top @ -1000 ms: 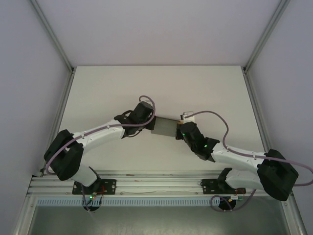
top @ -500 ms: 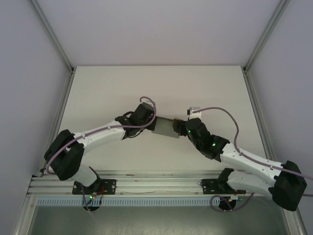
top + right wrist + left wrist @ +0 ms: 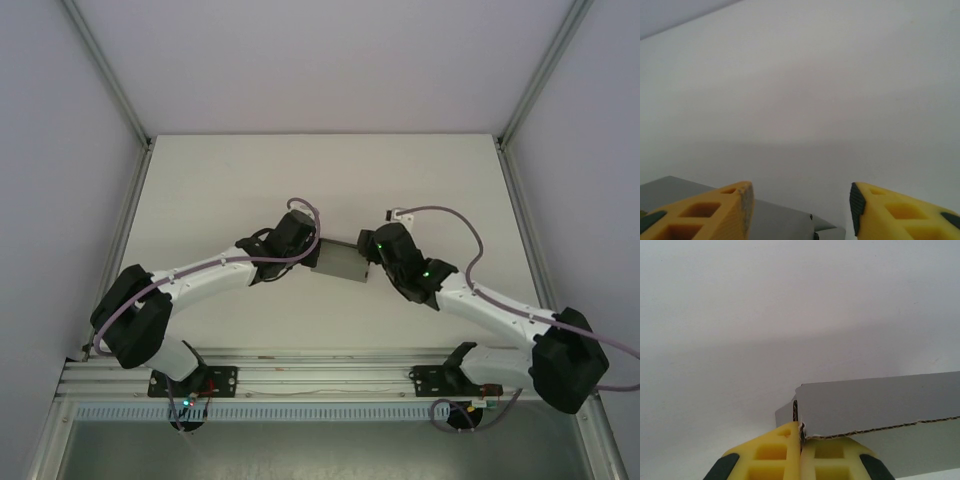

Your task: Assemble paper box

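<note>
The end flap sticks out while my left gripper pinches only the corner of the paper box, so I should open, back away and straddle the paper box's end.
The paper box, a small folded grey cardboard shape, sits mid-table between the two arms. My left gripper is at its left end. In the left wrist view the yellow fingers are pressed together on a corrugated edge of the paper box, and the left gripper is shut on it. My right gripper hovers at the box's right end. Its jaws stand apart in the right wrist view, with nothing between them at the right gripper. The grey paper box is held by its left end between the left gripper's fingers.
The white table is bounded by aluminium frame posts at both sides and a metal rail at the near edge, where the arm bases are bolted. White walls enclose the back and sides.
My right gripper has opened and let go of the box's right end, shifting slightly toward the back. The left gripper and the box have stayed put.
</note>
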Motion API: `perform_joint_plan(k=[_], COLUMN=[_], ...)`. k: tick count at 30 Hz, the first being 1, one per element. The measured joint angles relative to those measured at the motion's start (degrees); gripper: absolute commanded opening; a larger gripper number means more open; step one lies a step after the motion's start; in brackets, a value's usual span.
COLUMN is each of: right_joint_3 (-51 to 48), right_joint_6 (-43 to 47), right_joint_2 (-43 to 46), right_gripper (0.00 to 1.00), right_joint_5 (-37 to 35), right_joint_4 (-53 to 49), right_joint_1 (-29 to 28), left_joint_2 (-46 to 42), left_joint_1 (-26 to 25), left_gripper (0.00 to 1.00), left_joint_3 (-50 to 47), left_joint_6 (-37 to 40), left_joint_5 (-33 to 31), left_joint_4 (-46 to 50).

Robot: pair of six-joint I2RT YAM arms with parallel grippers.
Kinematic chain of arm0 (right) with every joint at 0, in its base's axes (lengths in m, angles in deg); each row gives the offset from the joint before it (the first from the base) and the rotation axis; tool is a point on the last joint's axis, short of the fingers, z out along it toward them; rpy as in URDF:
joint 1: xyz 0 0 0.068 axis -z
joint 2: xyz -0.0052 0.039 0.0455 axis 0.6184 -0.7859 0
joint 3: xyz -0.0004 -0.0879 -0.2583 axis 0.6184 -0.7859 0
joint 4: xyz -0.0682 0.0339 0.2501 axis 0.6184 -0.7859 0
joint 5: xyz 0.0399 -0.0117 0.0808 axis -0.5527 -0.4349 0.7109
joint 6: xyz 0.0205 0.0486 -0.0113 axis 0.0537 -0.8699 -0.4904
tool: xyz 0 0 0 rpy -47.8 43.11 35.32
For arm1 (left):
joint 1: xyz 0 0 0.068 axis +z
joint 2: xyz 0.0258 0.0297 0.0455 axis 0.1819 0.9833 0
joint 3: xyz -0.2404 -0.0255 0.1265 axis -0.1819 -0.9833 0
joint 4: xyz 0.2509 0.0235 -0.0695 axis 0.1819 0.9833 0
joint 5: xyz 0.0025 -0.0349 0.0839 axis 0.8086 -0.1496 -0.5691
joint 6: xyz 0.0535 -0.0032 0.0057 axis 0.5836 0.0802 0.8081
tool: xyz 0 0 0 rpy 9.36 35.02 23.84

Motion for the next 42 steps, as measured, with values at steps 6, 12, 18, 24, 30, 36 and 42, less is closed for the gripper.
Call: perform_joint_plan(k=[6,12,18,24,30,36,42], right_joint_3=[-0.76,-2.62,-3.41,-4.04,-4.81,-4.98,-5.84], right_joint_6=[-2.40,-3.74,-4.37,-5.20,-5.81,-5.88,-6.91], right_joint_2=[-2.32,-2.80,-2.78,-3.10,-3.39,-3.69,-3.69], right_gripper=[0.45,0.45,0.43,0.41,0.41,0.41,0.39], right_joint_5=[0.00,0.76,0.70,0.92,1.07,1.07,1.07], right_joint_4=[0.22,1.97,3.54,4.92,6.73,7.56,9.11], right_joint_1=[0.00,0.00,0.37,0.35,0.37,0.37,0.37], left_joint_2=[-0.81,-1.88,-4.74,-8.92,-13.70,-10.21,-2.21], left_joint_1=[0.00,0.02,0.00,-0.42,-0.48,3.06,6.69], left_gripper=[0.12,0.33,0.67,1.00,1.00,1.00,0.80], left_joint_3=[-0.85,-1.22,-1.40,-1.49,-1.53,-0.13,1.33], left_joint_6=[0.74,2.80,4.96,6.16,4.00,0.11,-2.64], left_joint_5=[0.09,0.90,2.45,4.63,4.46,4.57,8.61], left_joint_4=[-0.52,1.42,7.04,10.78,11.21,10.08,7.43])
